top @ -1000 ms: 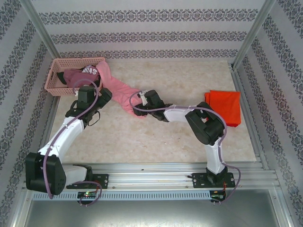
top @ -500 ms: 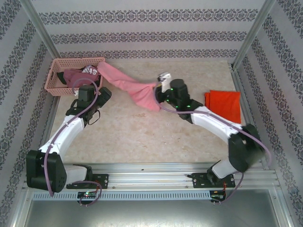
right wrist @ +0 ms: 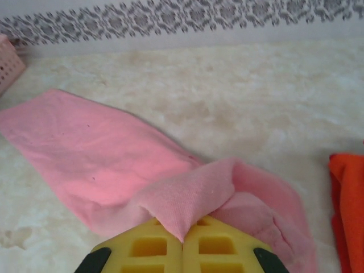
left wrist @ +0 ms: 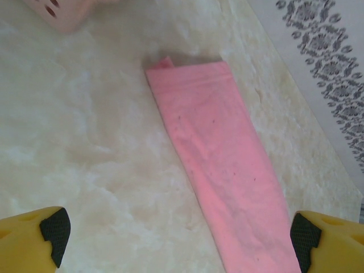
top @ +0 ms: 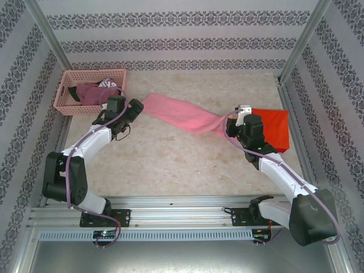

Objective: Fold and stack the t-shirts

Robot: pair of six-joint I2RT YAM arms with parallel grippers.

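I expect the salmon-pink t-shirt's end (top: 151, 103) to come up as layers together when I lift it, because a second pink edge (left wrist: 164, 63) peeks out behind the t-shirt's hem.
The salmon-pink t-shirt (top: 182, 116) lies drawn out in a long band across the table, from near the basket to the right arm. My right gripper (top: 231, 128) is shut on its bunched right end, and the fabric folds over the closed fingers (right wrist: 182, 242). The left gripper (top: 134, 108) stands open just left of the shirt's other end, with its black pads (left wrist: 54, 232) wide apart above the pink t-shirt (left wrist: 216, 165) and bare table. The orange-red t-shirt (top: 272, 128) lies folded flat at the right, its edge (right wrist: 349, 210) beside the right gripper.
A pink basket (top: 67, 91) at the back left holds a maroon garment (top: 91, 91) with white print and something black. Its corner (left wrist: 62, 12) shows at the top of the left wrist view. Patterned walls close in the table on three sides.
The right gripper has dragged the pink shirt rightward, clear of the basket, stretching it across the table toward the orange-red shirt. The left gripper has moved forward to the shirt's left end.
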